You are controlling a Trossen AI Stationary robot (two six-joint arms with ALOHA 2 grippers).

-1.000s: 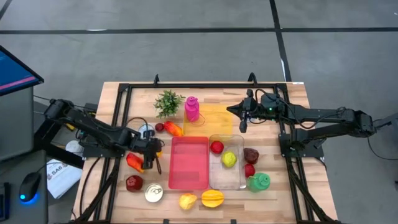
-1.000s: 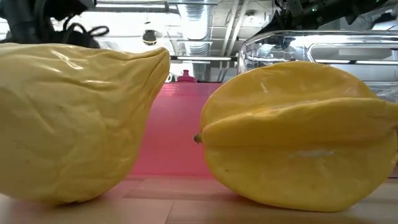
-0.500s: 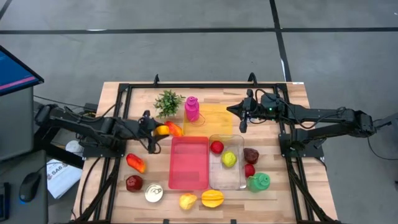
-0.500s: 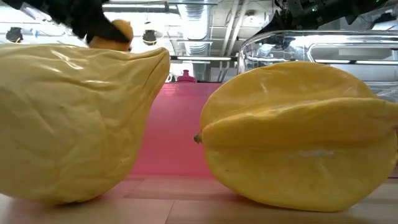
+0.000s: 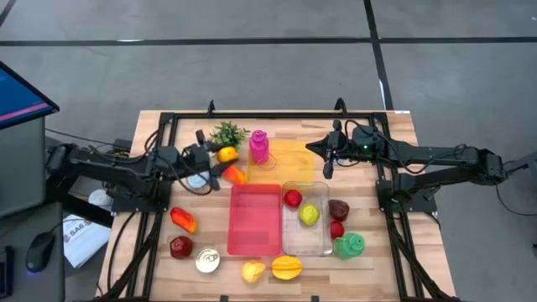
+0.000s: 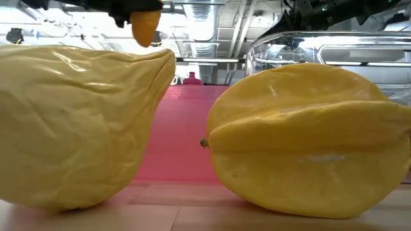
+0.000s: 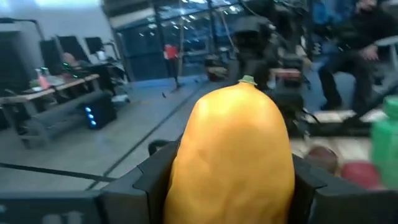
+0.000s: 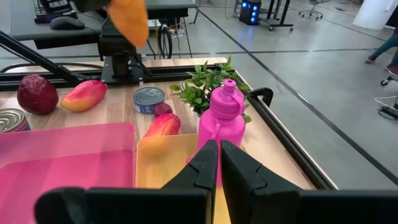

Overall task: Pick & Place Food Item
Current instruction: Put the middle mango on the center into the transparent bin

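Observation:
The orange-yellow fruit is in my left gripper, away from my right gripper's fingers, now shut, so my right gripper should open and meet it for a handover.
My left gripper is raised over the table's far left part, shut on an orange-yellow fruit, which also shows in the left wrist view and high up in the low view. It hangs between the green plant and a red-orange fruit. A pink tray and a clear container lie in the middle. My right gripper waits shut above the yellow tray, holding nothing. My left gripper pinches the orange-yellow fruit by its two opposite sides between its two fingers. The fingers lie about level and point toward the table's right side. The fruit is lifted clear of the table, and its green-tipped end sticks out past the fingers.
A pink bottle stands beside the held fruit. A tin, a red-orange fruit, a dark red fruit and another tin lie on the left. A yellow fruit and a starfruit sit at the near edge.
My left gripper has risen from the table's left part and gone toward the far edge and the plant, tipping from pointing down to about level. The orange-yellow fruit has come up with it, lifted clear of the table.

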